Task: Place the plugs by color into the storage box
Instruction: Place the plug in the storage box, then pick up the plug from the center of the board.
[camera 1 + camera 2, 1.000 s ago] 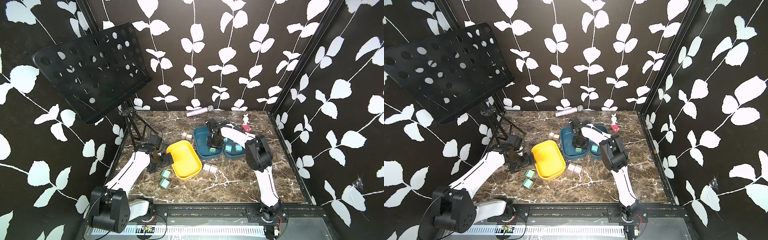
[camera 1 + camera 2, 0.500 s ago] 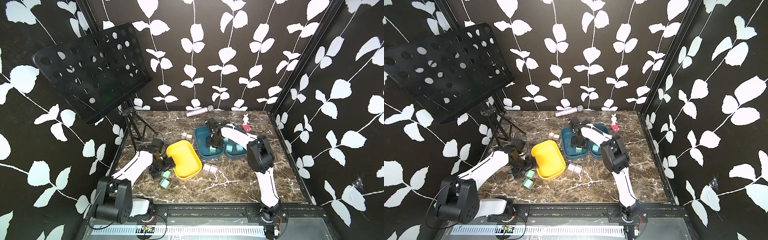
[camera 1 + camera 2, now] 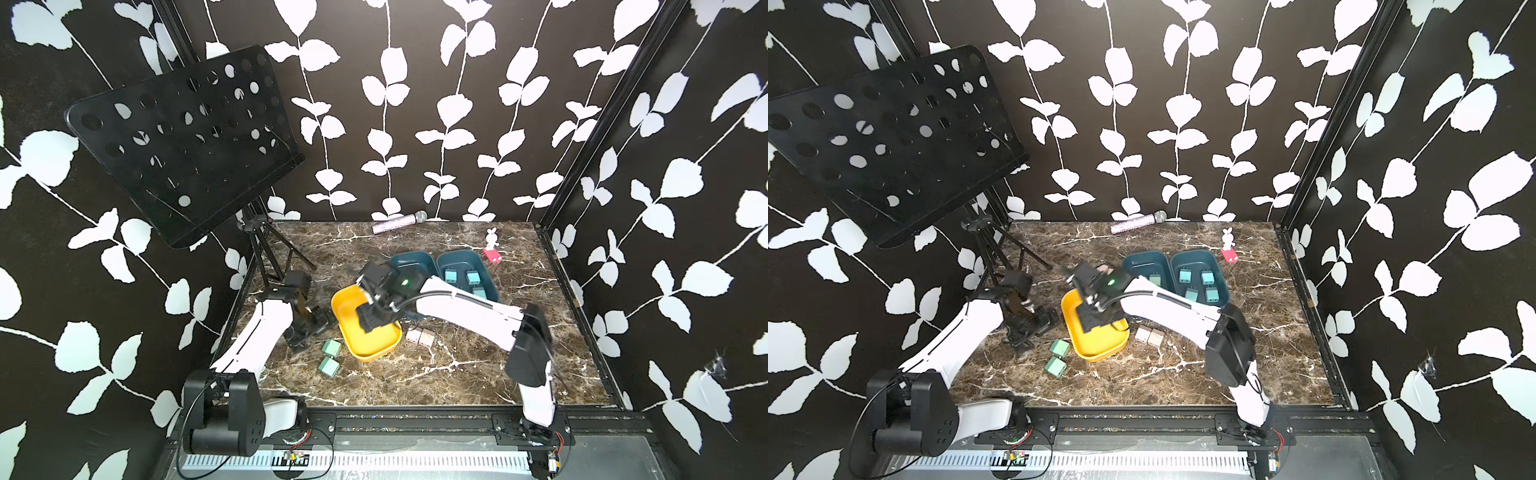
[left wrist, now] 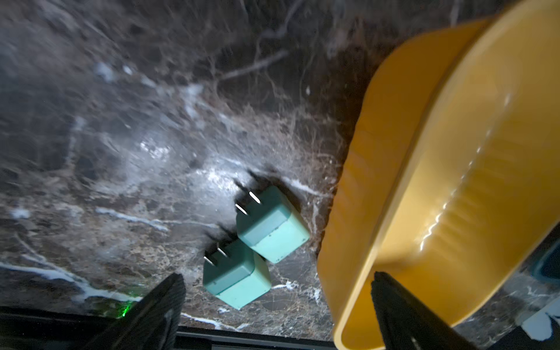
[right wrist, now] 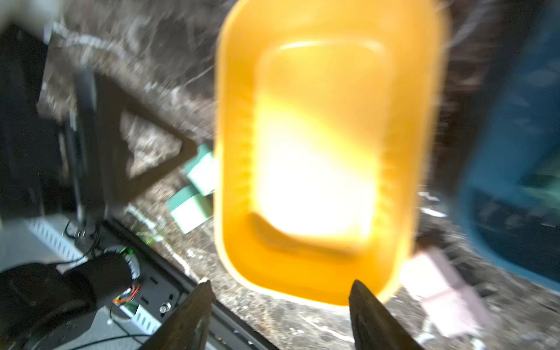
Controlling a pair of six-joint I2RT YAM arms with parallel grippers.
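Observation:
Both teal-green plugs [image 3: 331,348] are on my left gripper's side of the yellow box, so next my left gripper picks up the plug [image 3: 328,367] nearer the front rail.
Two teal-green plugs [image 4: 271,224] [image 4: 236,278] lie side by side on the marble, prongs up, beside the yellow storage box [image 3: 374,349]. My left gripper [image 4: 277,303] hangs open just above and behind them, one finger by the yellow rim. My right gripper [image 5: 278,288] is open and empty over the yellow box [image 5: 318,272]. Two pinkish-beige plugs [image 3: 419,336] sit right of that box. Several light blue plugs [image 3: 1198,284] fill one dark teal box [image 3: 1221,274]. A teal-green plug [image 3: 1154,279] lies in the neighbouring teal box [image 3: 1133,259].
A black music stand [image 3: 187,141] on a tripod [image 3: 270,253] overhangs the back left. A microphone [image 3: 399,222] lies along the back wall. A white rabbit toy [image 3: 491,245] stands at the back right. Black frame rails edge the table front.
My right arm has swung from the dark teal box to above the yellow box, and its jaws have opened. My left gripper has shifted slightly sideways.

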